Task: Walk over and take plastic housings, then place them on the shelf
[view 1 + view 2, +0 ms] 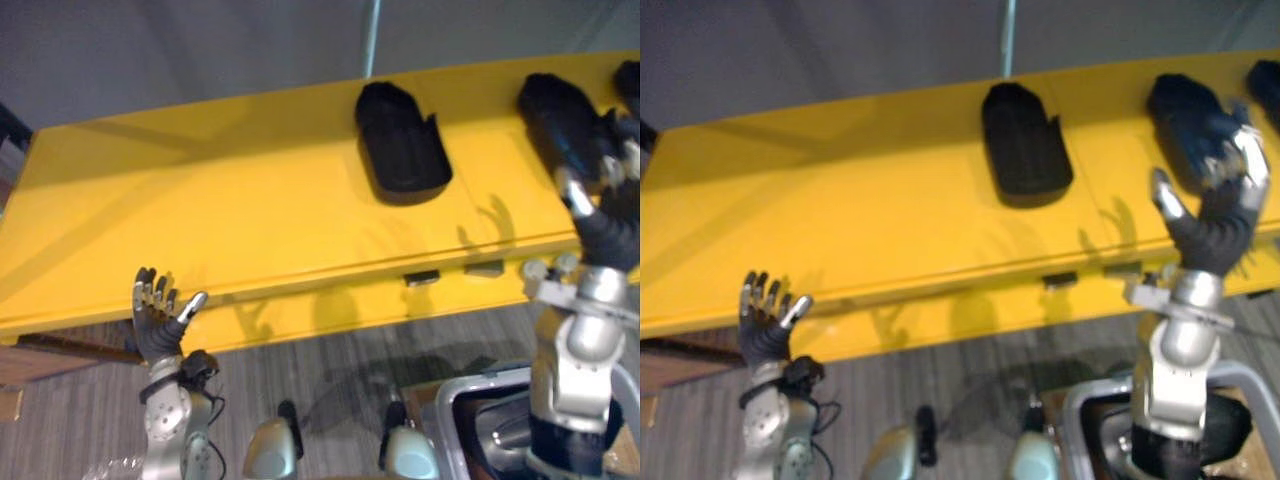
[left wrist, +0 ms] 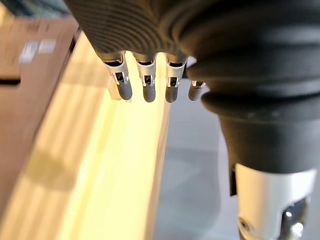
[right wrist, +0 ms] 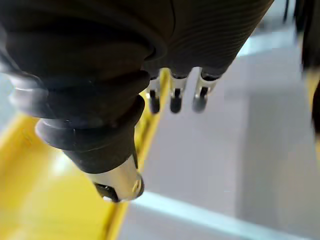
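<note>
Brown cardboard can be seen inside the grey bin, so the robot should expect packed boxes to stay in there when it lifts the black housing out.
A black plastic housing lies on the middle of the yellow shelf. A second housing lies further right, and the edge of a third shows at the far right. My right hand is raised in front of the second housing, fingers spread and straight, its tips over the housing's near end. In the right wrist view its fingers hold nothing. My left hand is held up open below the shelf's front edge at the lower left, and its straight fingers point towards the shelf.
A grey bin stands on the floor at the lower right. A brown cardboard box sits under the shelf's left end. A grey wall with a thin pole rises behind the shelf.
</note>
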